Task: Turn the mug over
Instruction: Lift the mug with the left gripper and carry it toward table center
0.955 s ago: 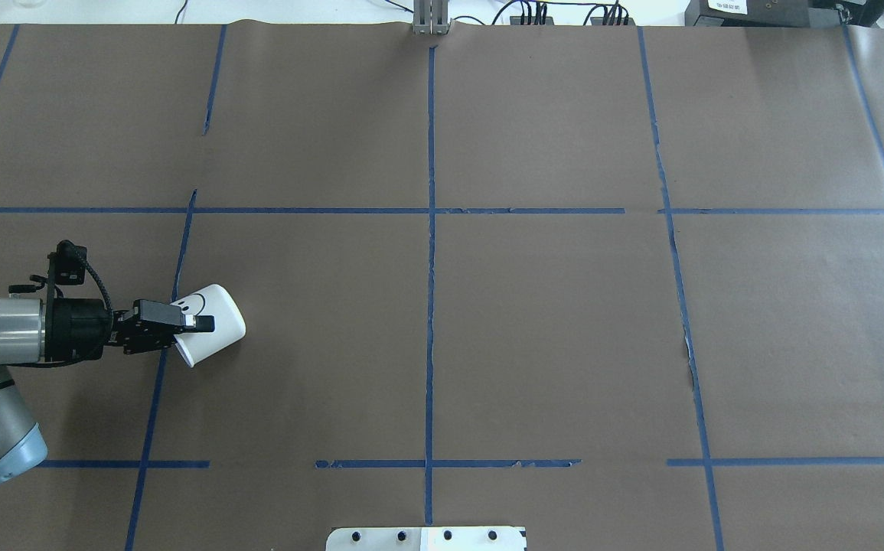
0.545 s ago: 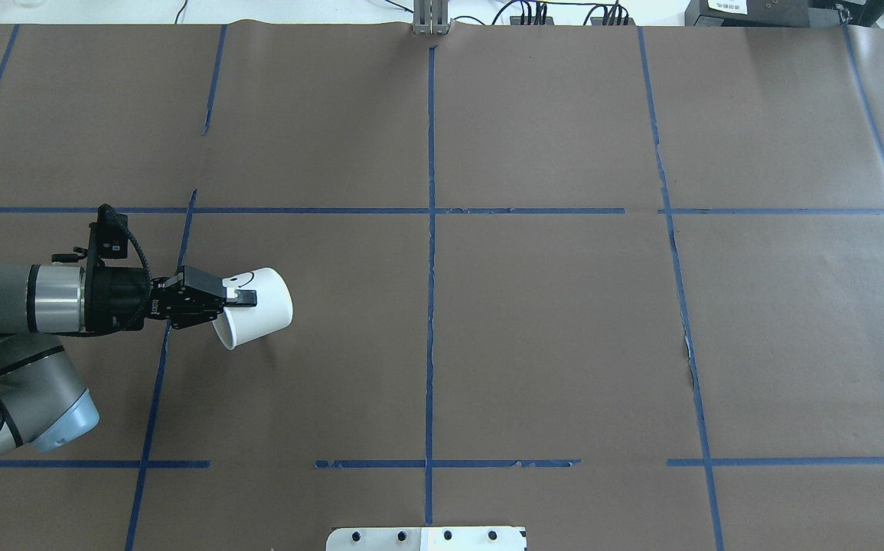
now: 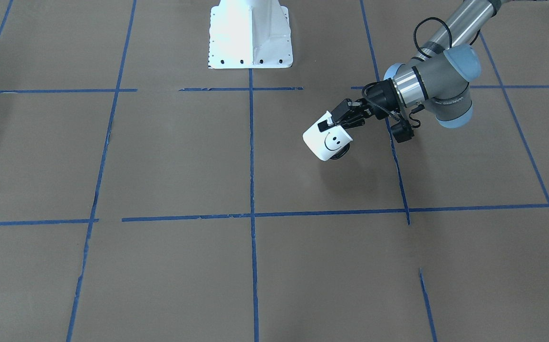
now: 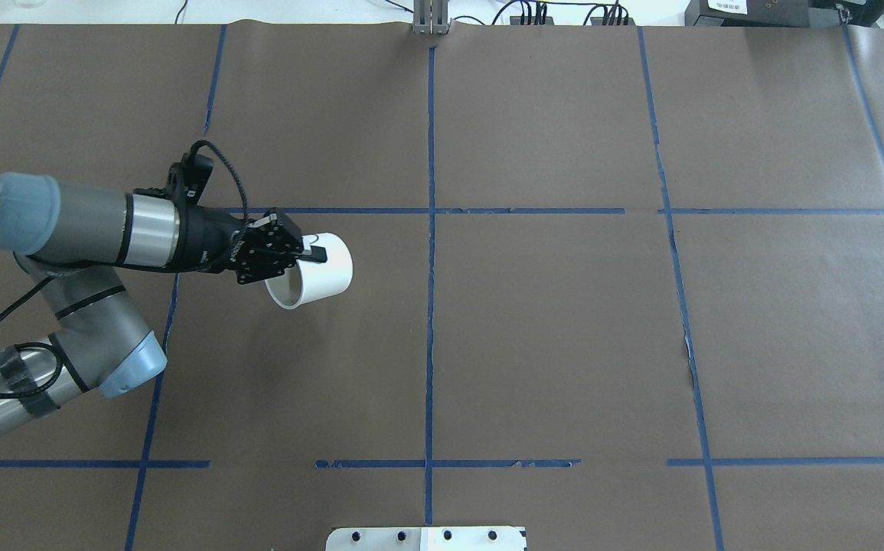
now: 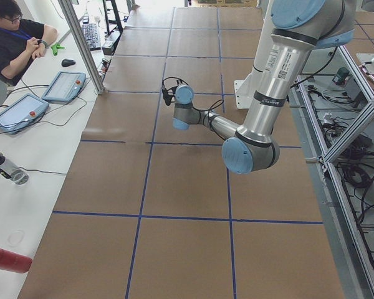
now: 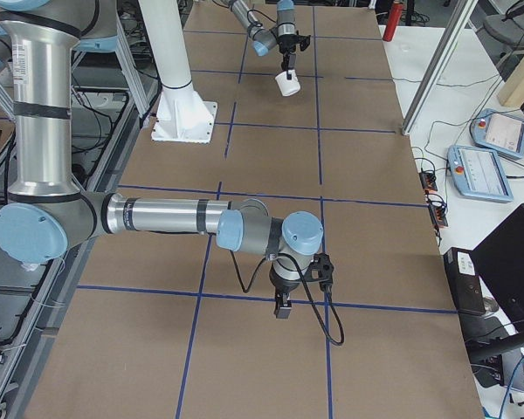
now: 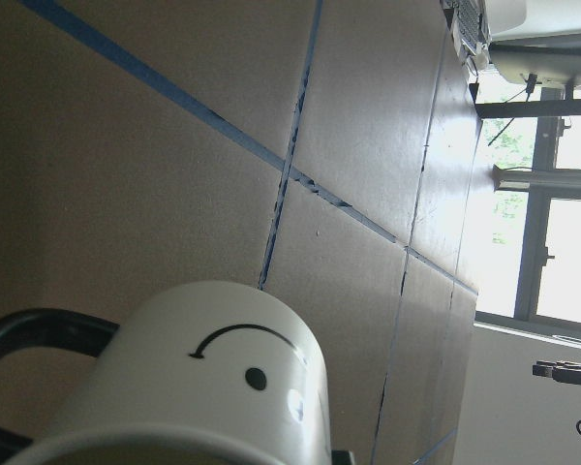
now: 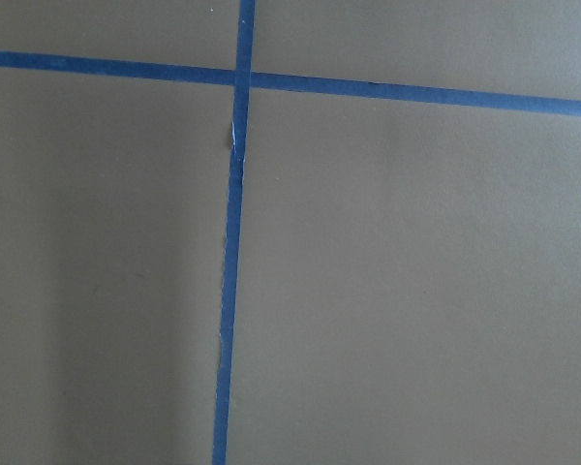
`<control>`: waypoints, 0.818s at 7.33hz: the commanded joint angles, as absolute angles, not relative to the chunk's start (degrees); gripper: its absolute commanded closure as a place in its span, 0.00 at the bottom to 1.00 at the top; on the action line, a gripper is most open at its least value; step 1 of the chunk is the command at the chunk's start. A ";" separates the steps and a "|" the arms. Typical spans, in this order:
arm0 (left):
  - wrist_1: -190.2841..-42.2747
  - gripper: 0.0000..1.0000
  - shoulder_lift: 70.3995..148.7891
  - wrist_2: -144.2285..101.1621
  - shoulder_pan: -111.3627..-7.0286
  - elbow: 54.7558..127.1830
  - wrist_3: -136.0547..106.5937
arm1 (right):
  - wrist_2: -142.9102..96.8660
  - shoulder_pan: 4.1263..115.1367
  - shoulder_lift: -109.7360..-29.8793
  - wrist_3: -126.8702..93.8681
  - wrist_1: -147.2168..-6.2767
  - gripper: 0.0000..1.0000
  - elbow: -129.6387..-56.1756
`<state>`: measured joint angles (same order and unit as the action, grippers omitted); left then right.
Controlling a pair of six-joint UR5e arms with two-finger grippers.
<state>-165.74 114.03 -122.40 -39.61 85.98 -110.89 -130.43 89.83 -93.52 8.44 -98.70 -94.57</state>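
Note:
The mug hangs (image 3: 324,137) sideways in my left gripper, so I should turn the gripper down and stand the mug upright on the middle tape line (image 3: 252,154).
The white mug (image 4: 323,269) with a black smiley face (image 3: 333,139) hangs tilted on its side above the table, left of the middle. My left gripper (image 4: 310,255) is shut on its wall at the rim, with one finger (image 4: 316,252) outside. The mug's opening faces back toward the robot. It also shows in the left wrist view (image 7: 203,387), with its black handle at the lower left, and far off in the exterior right view (image 6: 287,83). My right gripper (image 6: 282,307) points down near a tape crossing. It shows only in that side view, so I cannot tell its state.
Brown paper with a blue tape grid (image 4: 431,229) covers the table. The white robot base (image 3: 249,33) stands at the robot's edge. An operator (image 5: 12,37) sits at a side bench with tablets (image 5: 63,86) and a red bottle (image 5: 9,258).
My left arm has carried the mug away from the robot and toward the table's middle. The wrist has rolled, so the smiley face has turned away from the overhead view.

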 commanded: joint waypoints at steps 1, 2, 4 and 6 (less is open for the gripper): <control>-138.74 1.00 125.70 -124.01 -39.47 87.98 -110.04 | -130.43 89.82 -93.52 8.44 -98.70 0.00 -94.57; -128.08 1.00 132.56 -124.01 -39.20 87.63 -108.21 | -130.43 89.82 -93.52 8.44 -98.70 0.00 -94.57; -110.22 1.00 144.61 -124.10 -38.76 79.59 -96.67 | -130.43 89.82 -93.52 8.44 -98.70 0.00 -94.57; -95.25 1.00 148.09 -126.80 -38.50 78.05 -81.37 | -130.43 89.82 -93.52 8.44 -98.70 0.00 -94.66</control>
